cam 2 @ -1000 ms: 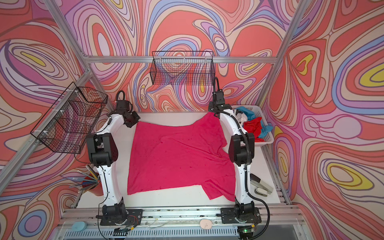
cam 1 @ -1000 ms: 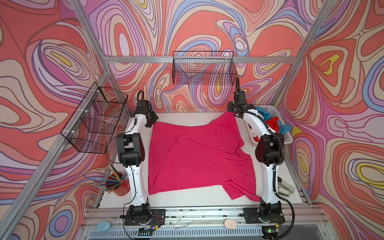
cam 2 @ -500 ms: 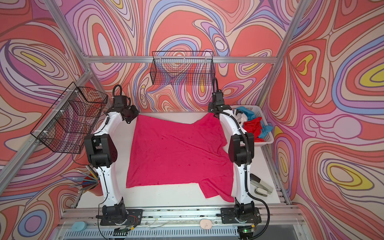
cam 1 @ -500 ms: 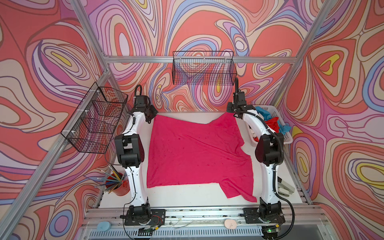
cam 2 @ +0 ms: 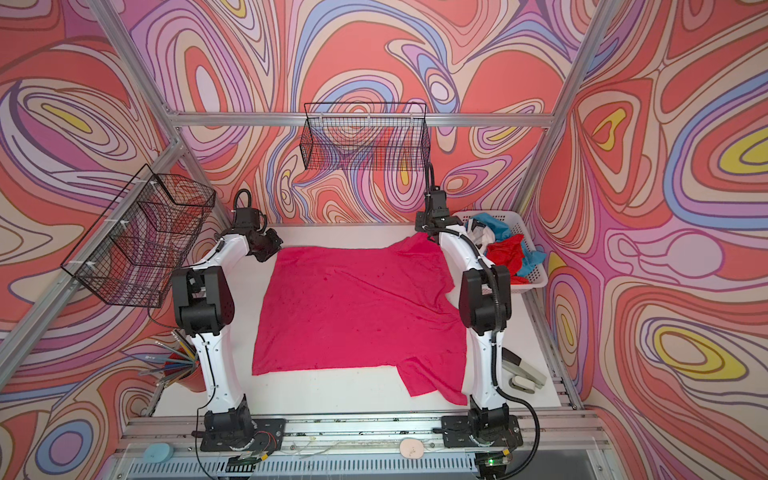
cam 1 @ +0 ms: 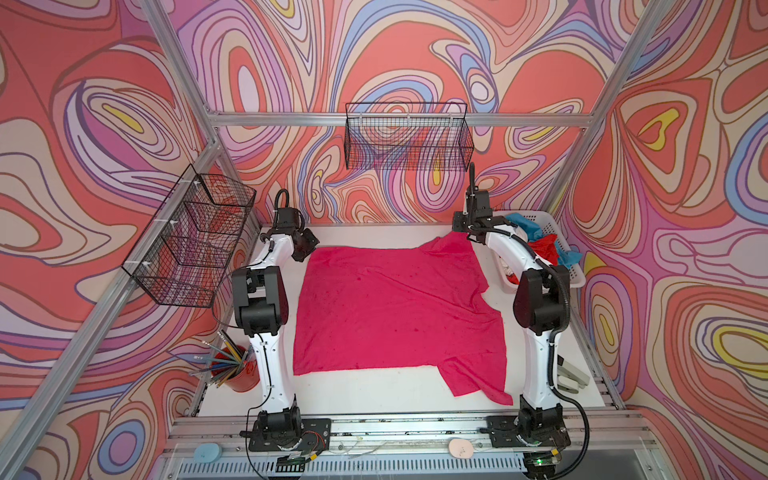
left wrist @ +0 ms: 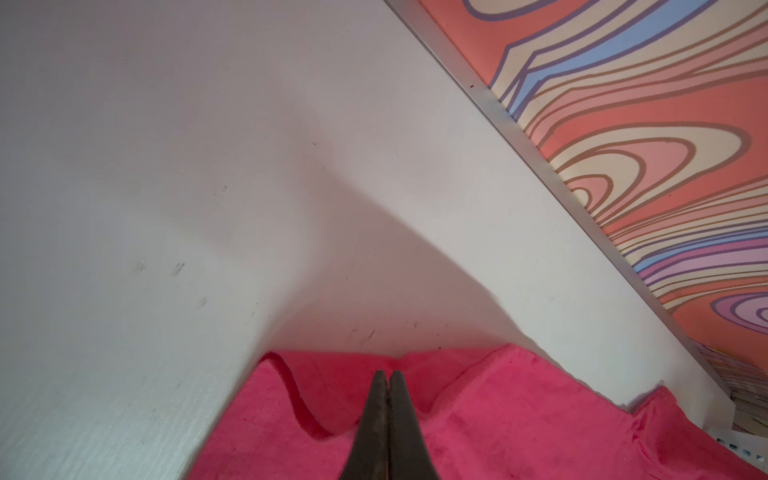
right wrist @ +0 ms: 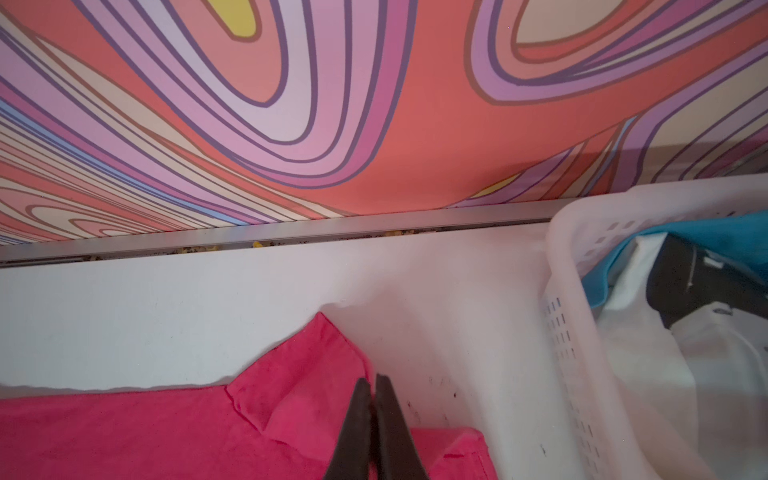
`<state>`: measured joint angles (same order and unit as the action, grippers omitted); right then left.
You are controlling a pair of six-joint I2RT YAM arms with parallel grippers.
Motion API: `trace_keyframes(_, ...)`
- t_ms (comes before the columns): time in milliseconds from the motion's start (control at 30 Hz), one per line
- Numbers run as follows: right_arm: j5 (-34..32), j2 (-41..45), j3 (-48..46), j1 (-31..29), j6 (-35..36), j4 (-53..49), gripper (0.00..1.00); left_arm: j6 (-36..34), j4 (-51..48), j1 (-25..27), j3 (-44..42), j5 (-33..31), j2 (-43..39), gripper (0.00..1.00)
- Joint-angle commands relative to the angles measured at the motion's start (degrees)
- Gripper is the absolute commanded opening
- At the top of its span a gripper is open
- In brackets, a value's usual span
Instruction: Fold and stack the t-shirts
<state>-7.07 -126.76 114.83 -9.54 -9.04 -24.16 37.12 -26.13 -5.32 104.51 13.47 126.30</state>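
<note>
My grippers should bring the shirt's held corners toward the front, because the magenta-pink t-shirt's far edge (cam 1: 384, 249) is close to the back bar. This will fold that edge over the shirt (cam 1: 392, 289).
A large magenta-pink t-shirt (cam 1: 395, 307) (cam 2: 353, 307) lies spread on the white table, one sleeve trailing toward the front right. My left gripper (cam 1: 306, 246) (left wrist: 388, 374) is shut on its far left corner, and the cloth puckers up around the fingers. At the far right corner my right gripper (cam 1: 467, 235) (right wrist: 372, 380) is shut on the raised sleeve edge. More t-shirts sit crumpled in the white slotted basket (cam 1: 575, 270) (right wrist: 565, 332): a red one (cam 1: 544, 245), a teal-blue one (cam 1: 525, 220) and a white one with black marks (right wrist: 648, 353).
A red cup of pencils (cam 1: 241, 374) stands at the front left by the left arm. Black wire baskets hang on the left wall (cam 1: 191, 241) and the back wall (cam 1: 409, 141). A grey stapler (cam 1: 571, 376) lies at the front right. The back rail (right wrist: 291, 232) runs close beyond the grippers.
My left gripper has drawn the front edge of the magenta t-shirt slightly toward the back of the table. Its far edge now lies straighter, and the left gripper sits almost where it was.
</note>
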Motion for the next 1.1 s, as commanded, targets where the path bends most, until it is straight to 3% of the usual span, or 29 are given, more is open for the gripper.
trace_keyframes(0,-0.8,0.1,5.2,0.6,3.3,3.4,0.0,0.4,1.7,-0.3,0.5,0.2,-2.3,0.0)
trace_keyframes(467,-0.3,-3.2,7.4,0.7,5.0,6.4,0.0,0.2,1.6,-0.5,0.7,0.0,-2.5,0.0)
trace_keyframes(733,2.0,2.7,-4.6,0.7,2.6,8.2,0.0,0.8,3.0,-0.6,-2.0,2.0,-3.8,0.0)
trace_keyframes(1067,7.3,14.2,-20.8,0.7,-3.0,9.5,0.0,2.5,9.9,-2.2,-14.0,6.9,-10.6,0.0)
